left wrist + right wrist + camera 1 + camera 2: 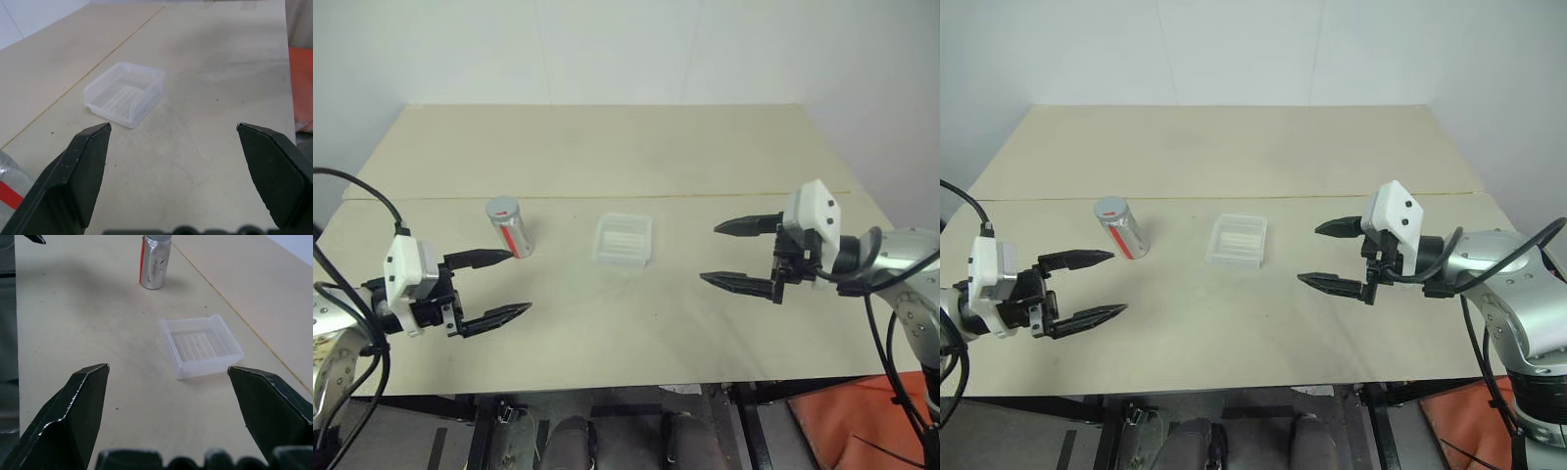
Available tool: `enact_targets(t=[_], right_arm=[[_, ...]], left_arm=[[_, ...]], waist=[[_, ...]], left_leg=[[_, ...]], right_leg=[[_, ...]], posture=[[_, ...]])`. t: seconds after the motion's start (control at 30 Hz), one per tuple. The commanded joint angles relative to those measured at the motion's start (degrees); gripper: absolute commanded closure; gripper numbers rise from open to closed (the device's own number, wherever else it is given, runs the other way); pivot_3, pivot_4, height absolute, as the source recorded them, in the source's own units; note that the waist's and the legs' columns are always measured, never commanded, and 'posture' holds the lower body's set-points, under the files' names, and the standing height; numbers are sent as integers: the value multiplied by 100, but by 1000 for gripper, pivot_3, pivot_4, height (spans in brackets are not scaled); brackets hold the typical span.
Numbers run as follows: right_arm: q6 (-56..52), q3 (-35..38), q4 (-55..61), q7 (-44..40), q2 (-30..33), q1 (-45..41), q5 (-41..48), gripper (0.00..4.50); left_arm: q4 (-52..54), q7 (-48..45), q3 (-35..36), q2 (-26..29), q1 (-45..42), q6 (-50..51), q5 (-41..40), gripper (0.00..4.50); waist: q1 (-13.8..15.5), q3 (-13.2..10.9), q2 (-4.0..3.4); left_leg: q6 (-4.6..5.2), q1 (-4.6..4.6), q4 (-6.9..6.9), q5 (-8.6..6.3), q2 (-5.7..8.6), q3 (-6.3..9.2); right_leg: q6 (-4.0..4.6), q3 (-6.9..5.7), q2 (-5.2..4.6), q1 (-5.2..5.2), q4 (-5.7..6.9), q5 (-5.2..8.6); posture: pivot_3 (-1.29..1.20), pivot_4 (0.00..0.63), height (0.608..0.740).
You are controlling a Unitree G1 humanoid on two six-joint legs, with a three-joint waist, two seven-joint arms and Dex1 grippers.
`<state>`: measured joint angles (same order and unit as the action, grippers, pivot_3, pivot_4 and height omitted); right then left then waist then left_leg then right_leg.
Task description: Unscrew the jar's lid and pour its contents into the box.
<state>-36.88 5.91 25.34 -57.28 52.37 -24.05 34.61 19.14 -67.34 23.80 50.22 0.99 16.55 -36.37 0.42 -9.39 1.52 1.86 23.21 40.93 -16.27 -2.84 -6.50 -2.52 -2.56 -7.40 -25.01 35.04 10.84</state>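
Note:
The silvery jar (516, 235) will drop its contents through a wide opening when the robot pours, because the grey lid (503, 208) is about as wide as the whole jar.
The silvery jar (512, 230) with a red stripe stands upright on the table at the left, and the grey lid (502, 209) sits on top of it. To its right, near the table's middle, lies the clear plastic box (625, 239). My left gripper (503, 285) is open, hovering just in front of the jar and apart from it, pointing right. Over at the right, my right gripper (728, 253) is open too, pointing left toward the box with a gap between them. The contents are hidden inside the jar.
The beige table (636, 333) has a seam line running across behind the jar and box. Its front edge lies just below both grippers. An orange object (847, 421) sits on the floor at the lower right.

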Motion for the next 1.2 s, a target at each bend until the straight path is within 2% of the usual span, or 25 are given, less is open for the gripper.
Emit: enact_targets(t=[0.03, 0.3, 0.4, 0.5, 0.67, 0.9, 1.0, 1.2], right_arm=[[168, 93, 57, 18, -7, -72, -33, 0], [205, 96, -5, 1, -81, -124, -10, 0], [202, 84, 30, 24, -115, -94, -20, 0], [202, 65, 61, 38, -135, -47, -38, 0], [176, 51, 52, 17, -137, -53, -20, 0], [202, 57, 42, 22, -143, -68, -36, 0], [212, 101, 74, -27, -135, -40, 9, 0], [46, 179, 76, -138, -29, -87, 196, 0]], left_arm=[[201, 97, 223, 3, 60, 4, -123, 15], [433, 594, 417, -225, 341, -15, -70, 15], [521, 1132, 381, -523, 452, -40, 132, 15], [621, 2000, 160, -1057, 539, -41, 529, 15], [1252, 4279, -620, -2481, 372, 390, 1519, 15], [1369, 5723, -1249, -3475, 117, 547, 2392, 15], [1175, 6214, -1424, -3712, -240, 615, 2787, 15], [824, 6496, -1415, -3738, -582, 644, 3117, 15]], waist=[[7, 0, 0], [5, 0, 0], [6, 0, 0], [8, 0, 0], [42, 3, 5], [27, 4, 7], [33, 4, 7], [26, 4, 8]], left_leg=[[0, 1, 0, 0, 0, 0], [-1, -1, 0, 0, 0, 0], [0, -1, 0, 0, 0, 0], [2, -2, 1, -1, 1, 2], [4, -5, 6, -2, 3, 11], [7, -23, 4, -4, 2, 17], [11, -38, 5, -7, 3, 19], [16, -40, 5, -10, 3, 21]], right_leg=[[0, 0, 0, 0, 0, 0], [0, 1, 0, 0, 0, 0], [0, 1, 0, 0, 0, 0], [0, 1, 0, 4, -2, -1], [-1, -4, 0, 21, -4, -3], [-1, -6, 0, 37, -6, -4], [-1, -8, 0, 59, -10, -3], [-1, -10, 0, 64, -14, -3]], posture=[[0, 150, 740], [0, 150, 740], [0, 150, 740], [0, 150, 740], [0, 150, 740], [0, 150, 740], [0, 150, 740], [0, 150, 740]])
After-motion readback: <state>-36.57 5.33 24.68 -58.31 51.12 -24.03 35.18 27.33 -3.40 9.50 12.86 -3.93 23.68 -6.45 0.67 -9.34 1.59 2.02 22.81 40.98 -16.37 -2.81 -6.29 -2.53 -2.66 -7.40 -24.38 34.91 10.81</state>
